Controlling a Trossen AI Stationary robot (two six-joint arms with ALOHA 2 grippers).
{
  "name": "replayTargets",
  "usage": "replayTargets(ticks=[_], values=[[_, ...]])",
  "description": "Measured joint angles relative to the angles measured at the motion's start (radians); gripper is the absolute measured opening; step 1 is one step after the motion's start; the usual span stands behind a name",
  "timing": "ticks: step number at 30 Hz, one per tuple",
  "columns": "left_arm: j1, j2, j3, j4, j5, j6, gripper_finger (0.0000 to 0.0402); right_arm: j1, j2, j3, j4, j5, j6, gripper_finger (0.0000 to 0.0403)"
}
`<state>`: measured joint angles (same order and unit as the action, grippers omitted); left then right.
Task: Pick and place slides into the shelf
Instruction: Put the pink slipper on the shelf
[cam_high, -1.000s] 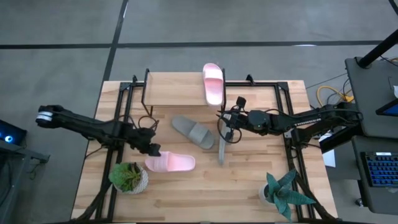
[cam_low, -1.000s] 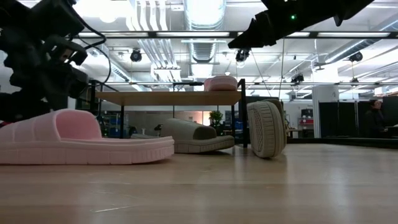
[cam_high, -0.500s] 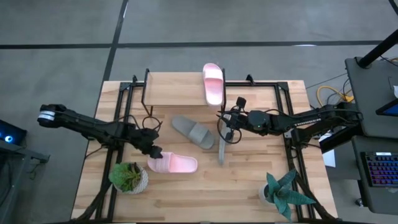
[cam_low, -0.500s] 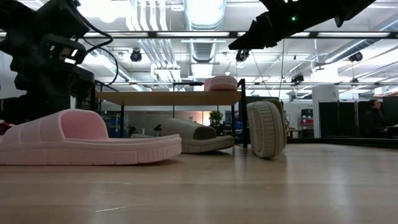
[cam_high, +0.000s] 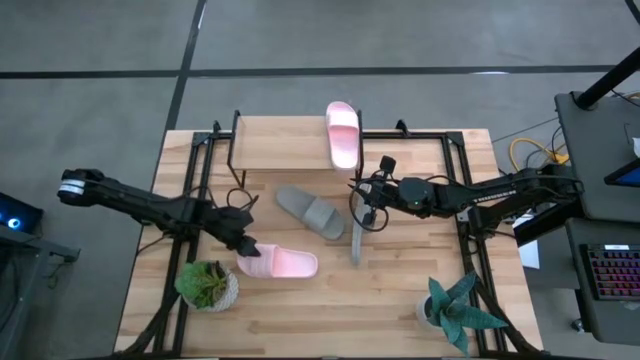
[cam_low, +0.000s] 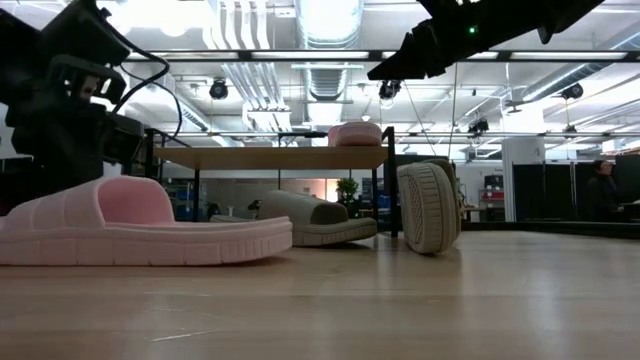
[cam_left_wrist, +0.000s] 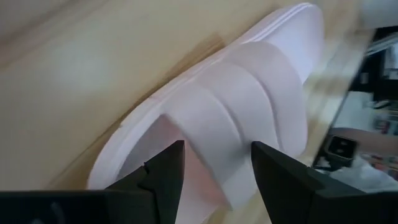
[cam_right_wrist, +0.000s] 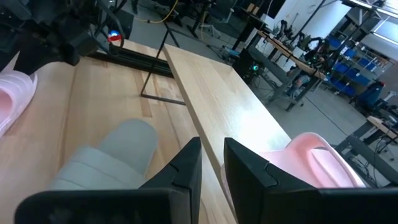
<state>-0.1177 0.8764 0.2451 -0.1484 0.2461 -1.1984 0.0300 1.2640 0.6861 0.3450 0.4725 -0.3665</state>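
Note:
My gripper is going to lift the pink slide (cam_high: 281, 263) by the strap. The slide should follow in one stiff piece, because the thick, arched strap (cam_left_wrist: 239, 106) runs straight into the slide's sole.
A light pink slide (cam_high: 285, 263) (cam_low: 150, 225) lies sole-down on the table. My left gripper (cam_high: 245, 247) (cam_left_wrist: 214, 155) is open at its toe end, its fingers astride the strap's toe-side edge. A second pink slide (cam_high: 343, 135) (cam_right_wrist: 317, 165) lies on the plank of the shelf (cam_high: 280, 145) (cam_low: 270, 157). In front of the shelf, one grey slide (cam_high: 310, 212) (cam_right_wrist: 106, 155) lies flat. The other grey slide (cam_high: 356, 243) (cam_low: 428, 207) stands on its long side edge. My right gripper (cam_high: 366, 200) (cam_right_wrist: 211, 152) hovers above that slide's far end with only a slit between its fingers. My left gripper comes slanting steeply down from the table's left at the pink slide's strap (cam_left_wrist: 217, 130). One finger (cam_left_wrist: 171, 165) is at the toe opening over the footbed, the other (cam_left_wrist: 273, 174) over the strap's outside. Whether either finger touches the strap, I cannot tell. The slide rests flat on the table.
A potted plant (cam_high: 207, 285) stands close to the near side of my left gripper, and another (cam_high: 458, 312) sits at the near right corner. Black arm-mount frames run along both sides of the table. Bare wood lies along the table's near edge.
The pink slide on the table has slid a little toward the table's right edge, staying flat on its sole. My left gripper moved slightly toward the table's near edge at the toe end. In the last half second the slide has kept still.

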Motion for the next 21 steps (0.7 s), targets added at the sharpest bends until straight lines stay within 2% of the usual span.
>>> replayTargets(ticks=[4, 11, 14, 19, 21], values=[[0.0, -0.005, -0.041, 0.103, 0.01, -0.014, 0.0171, 0.0, 0.0, 0.0, 0.007, 0.0, -0.008, 0.0059], [0.0, -0.023, -0.074, 0.136, 0.016, -0.018, 0.0158, 0.0, 0.0, 0.003, 0.011, 0.0, -0.013, 0.0059], [0.0, -0.023, -0.076, 0.135, 0.047, 0.016, 0.0122, -0.001, 0.0, 0.006, 0.012, 0.0, -0.013, 0.0059], [0.0, -0.008, -0.077, 0.135, 0.065, 0.089, 0.0026, -0.001, 0.0, 0.007, 0.012, 0.0, -0.013, 0.0059], [0.0, -0.004, -0.078, 0.136, 0.065, 0.107, 0.0009, -0.001, 0.0, 0.007, 0.012, 0.0, -0.012, 0.0059]])
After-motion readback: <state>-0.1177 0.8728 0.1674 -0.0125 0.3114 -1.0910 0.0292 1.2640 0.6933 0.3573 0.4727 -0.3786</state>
